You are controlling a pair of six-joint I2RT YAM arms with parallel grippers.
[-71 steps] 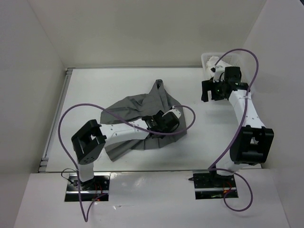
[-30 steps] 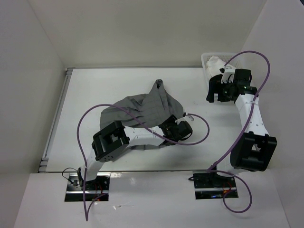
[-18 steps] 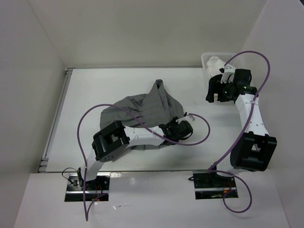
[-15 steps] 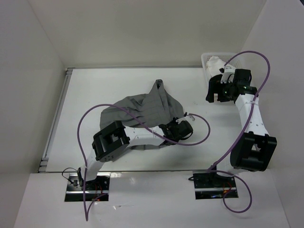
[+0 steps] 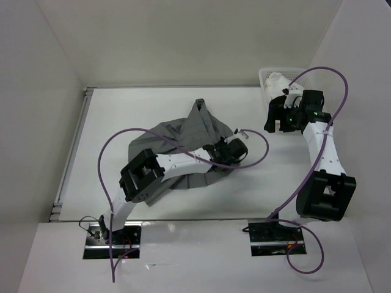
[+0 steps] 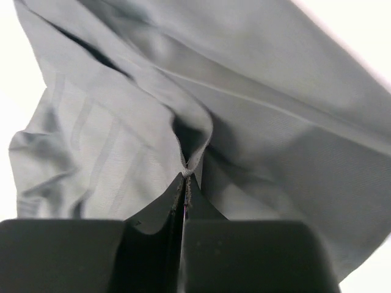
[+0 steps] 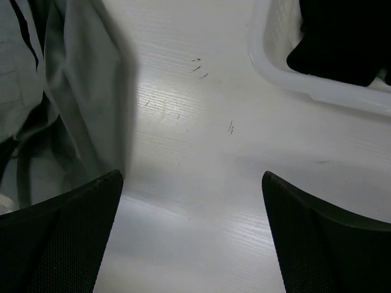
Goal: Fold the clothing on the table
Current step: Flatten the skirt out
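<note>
My left gripper should keep drawing the skirt toward the metal rail until the skirt spreads, since its fingers pinch a fold (image 6: 194,146) and the table there (image 5: 105,119) is clear.
The clothing (image 5: 195,128), a grey pleated skirt, lies crumpled mid-table (image 5: 122,116). My left gripper (image 5: 215,148) is over its right part. In the left wrist view the gripper (image 6: 185,177) is shut, and a small fold of the skirt (image 6: 275,122) is pinched at its tips, with fabric filling the view. My right gripper (image 5: 273,119) hovers at the far right, apart from the skirt. It (image 7: 190,183) stands wide open over bare table (image 7: 201,140), with nothing between the fingers and the skirt's edge (image 7: 73,91) to its left.
A small white basket (image 5: 269,76) sits at the back right corner, holding a white garment (image 5: 278,81) and a black garment (image 7: 342,36); its rim (image 7: 317,88) lies just beyond my right gripper. A metal rail (image 5: 73,146) runs along the table's left edge. White walls enclose the table.
My left gripper has closed on a fold inside the skirt's right part and shifted slightly away from the near edge, drawing the fabric with it. The right arm has stayed put.
</note>
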